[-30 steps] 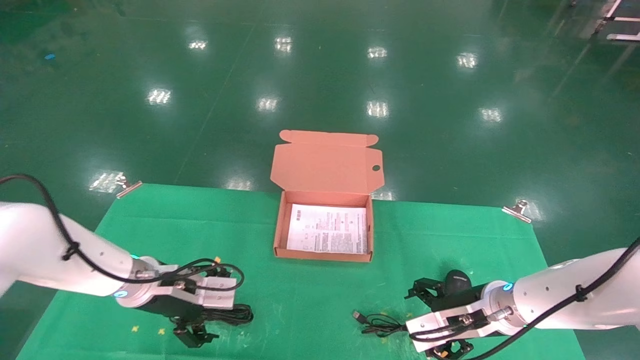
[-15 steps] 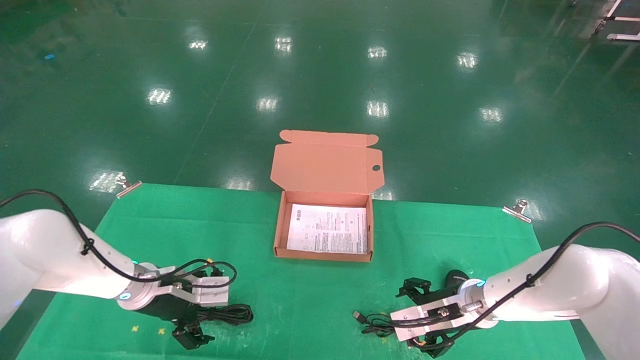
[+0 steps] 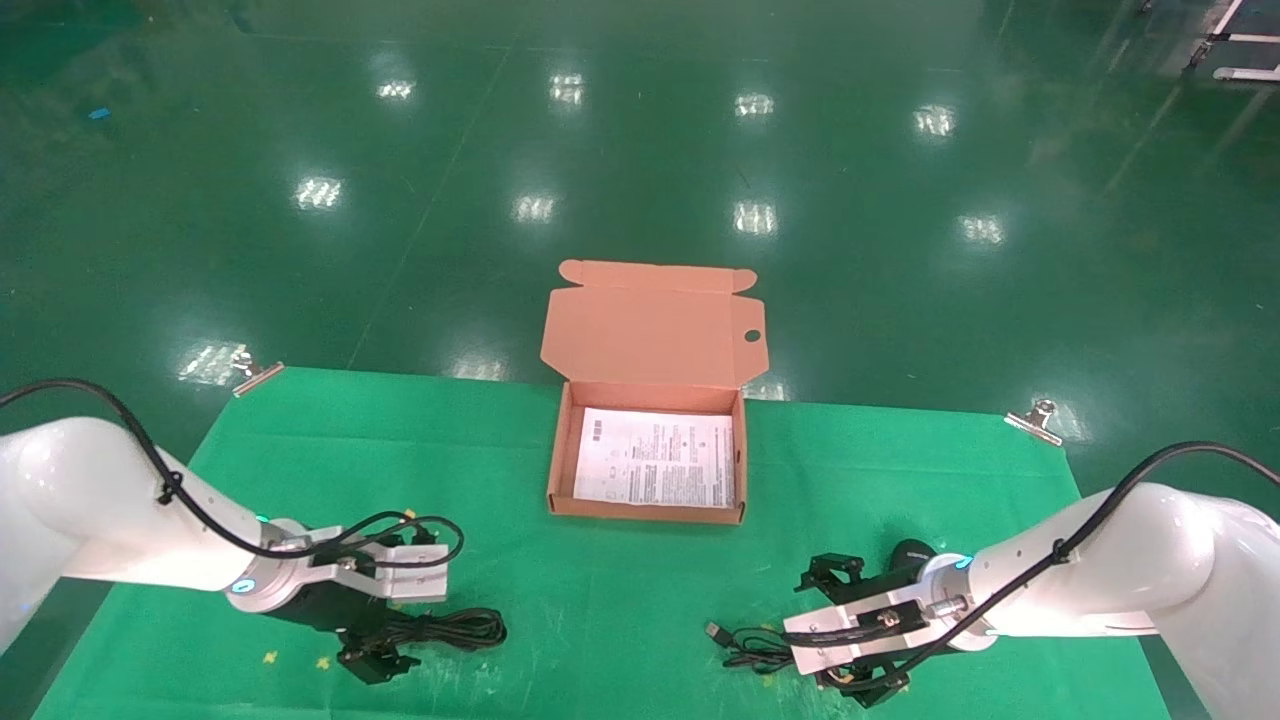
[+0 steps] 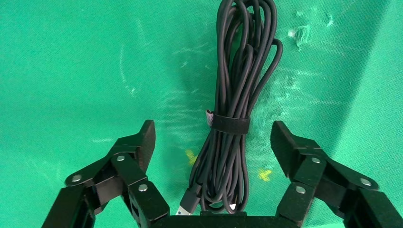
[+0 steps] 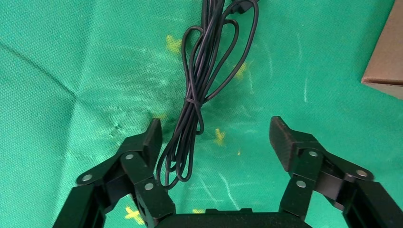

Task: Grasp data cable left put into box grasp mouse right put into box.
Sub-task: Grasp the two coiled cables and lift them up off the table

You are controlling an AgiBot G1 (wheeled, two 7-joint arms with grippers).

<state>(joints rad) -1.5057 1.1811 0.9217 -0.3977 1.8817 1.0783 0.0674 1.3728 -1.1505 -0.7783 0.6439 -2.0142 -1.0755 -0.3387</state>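
The data cable [image 3: 458,628] has a strap [image 4: 230,124] pulled tight around the middle of its coils, so I expect it to stay in one compact bundle when I lift and carry it.
The data cable [image 3: 455,628] [image 4: 237,90] lies wound in an oblong bundle with a strap on the green mat at the near left. My left gripper [image 3: 388,642] [image 4: 214,137] is open, with one finger on each side of the bundle's plug end, not touching it. The mouse [image 3: 908,553] sits at the near right, half hidden behind my right wrist. Its thin cord [image 3: 748,650] [image 5: 195,90] trails left. My right gripper [image 3: 848,630] [image 5: 217,130] is open low over the mat, with the cord's loop beside one finger. The box [image 3: 645,511] stands open in the middle, a printed sheet inside.
The box lid [image 3: 655,325] stands up behind the box at the mat's far edge. A corner of the box [image 5: 387,61] shows in the right wrist view. Metal clips [image 3: 1035,420] [image 3: 255,375] hold the mat's far corners. Beyond lies green floor.
My left gripper has slid a little left and lower along the data cable. My right arm has swung so its gripper sits a little further left, over the mouse cord.
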